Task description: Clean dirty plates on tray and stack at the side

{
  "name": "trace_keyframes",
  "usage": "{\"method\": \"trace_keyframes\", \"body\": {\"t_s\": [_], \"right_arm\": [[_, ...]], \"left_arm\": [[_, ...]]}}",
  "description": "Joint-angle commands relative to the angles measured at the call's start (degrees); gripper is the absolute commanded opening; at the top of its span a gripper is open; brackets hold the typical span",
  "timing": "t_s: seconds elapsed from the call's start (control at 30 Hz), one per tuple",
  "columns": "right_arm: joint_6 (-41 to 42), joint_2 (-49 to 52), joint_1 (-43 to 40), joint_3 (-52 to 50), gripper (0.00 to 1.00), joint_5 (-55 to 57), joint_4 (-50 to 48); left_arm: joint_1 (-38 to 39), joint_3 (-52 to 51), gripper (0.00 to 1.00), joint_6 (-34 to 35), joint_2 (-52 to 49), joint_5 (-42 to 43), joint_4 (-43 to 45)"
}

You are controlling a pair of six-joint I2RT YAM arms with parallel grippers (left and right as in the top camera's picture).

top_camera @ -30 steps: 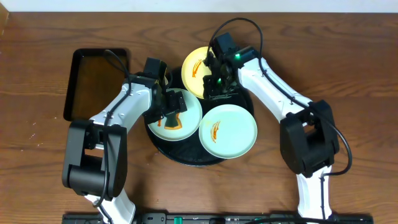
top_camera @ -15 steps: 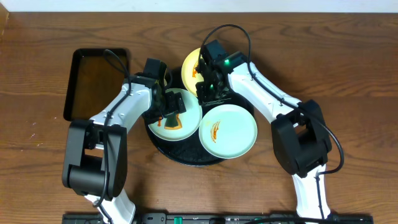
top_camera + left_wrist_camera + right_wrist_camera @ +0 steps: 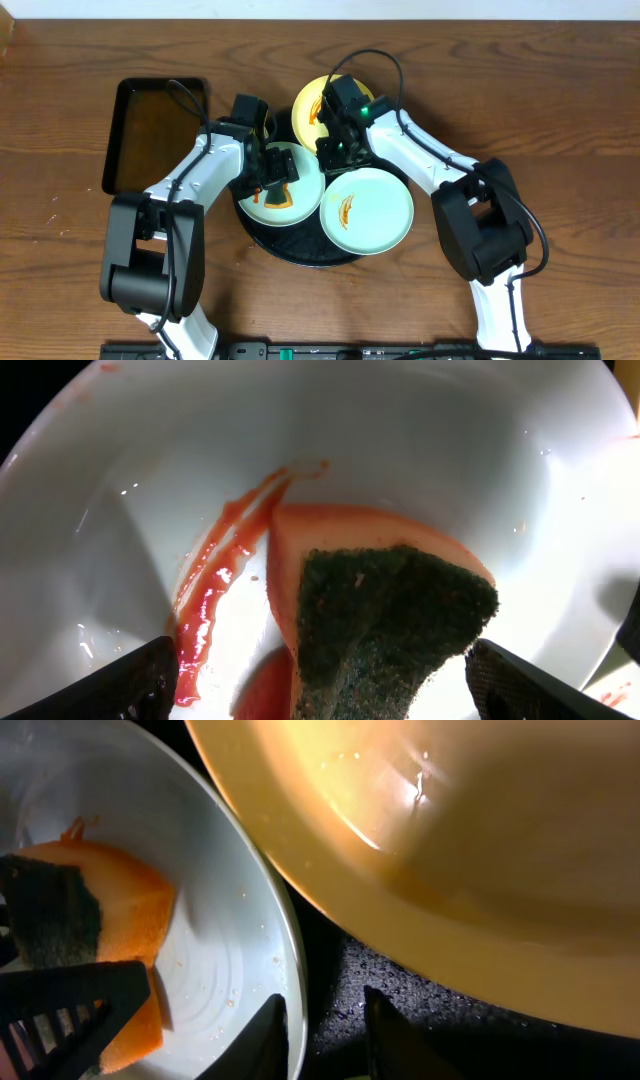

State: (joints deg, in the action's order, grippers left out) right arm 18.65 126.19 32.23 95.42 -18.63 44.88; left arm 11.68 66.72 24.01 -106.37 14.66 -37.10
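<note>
The robot's right gripper is open with its fingers on both sides of the mint plate's rim [image 3: 298, 995], so it should clamp that rim before the left gripper pinches the sponge [image 3: 375, 615] and scrubs the red smear.
The tray [image 3: 300, 250] carries three dirty plates. The yellow plate [image 3: 312, 108] is at the back, a mint plate [image 3: 272, 207] at the left and another mint plate [image 3: 375, 215] at the right, both mint ones with orange smears. My left gripper [image 3: 275, 172] hovers over the left mint plate [image 3: 400, 440], open wide, with an orange-and-green sponge [image 3: 390, 610] between its fingers, touching neither. A red smear [image 3: 215, 580] lies beside the sponge. My right gripper [image 3: 322, 1000] is narrowly open astride that plate's rim [image 3: 290, 950], one finger inside, one over the tray [image 3: 345, 975], beside the yellow plate [image 3: 450, 850].
A smaller rectangular black tray [image 3: 155, 130] with a brownish bottom sits on the wooden table at the left. Both arms crowd the round tray's back half, and their cables arch above it.
My right gripper has moved left and slightly forward, from beside the yellow plate to the left mint plate's rim. The left arm and the plates have stayed put.
</note>
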Motion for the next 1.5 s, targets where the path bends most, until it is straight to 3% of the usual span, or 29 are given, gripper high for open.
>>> {"method": "trace_keyframes", "body": {"t_s": [0.0, 0.5, 0.77, 0.9, 1.07, 1.47], "right_arm": [[0.2, 0.5, 0.5, -0.3, 0.26, -1.3, -0.4], [1.1, 0.5, 0.4, -6.7, 0.24, 0.4, -6.6], [1.5, 0.5, 0.4, -6.7, 0.08, 2.1, -7.1], [1.5, 0.5, 0.5, -6.7, 0.06, 2.1, -7.2], [1.5, 0.5, 0.5, -6.7, 0.02, 2.1, -7.2], [1.1, 0.5, 1.0, -6.7, 0.01, 2.0, -7.8]], "left_arm": [[0.0, -0.2, 0.92, 0.3, 0.0, -0.8, -0.3], [0.0, -0.2, 0.92, 0.3, 0.0, -0.8, -0.3], [0.0, -0.2, 0.91, 0.3, 0.0, -0.8, -0.3], [0.0, -0.2, 0.86, 0.3, 0.0, -0.7, -0.3], [0.0, -0.2, 0.64, 0.2, 0.2, 1.0, -0.3], [0.0, -0.2, 0.43, -1.3, 1.7, 4.2, 0.1]]}}
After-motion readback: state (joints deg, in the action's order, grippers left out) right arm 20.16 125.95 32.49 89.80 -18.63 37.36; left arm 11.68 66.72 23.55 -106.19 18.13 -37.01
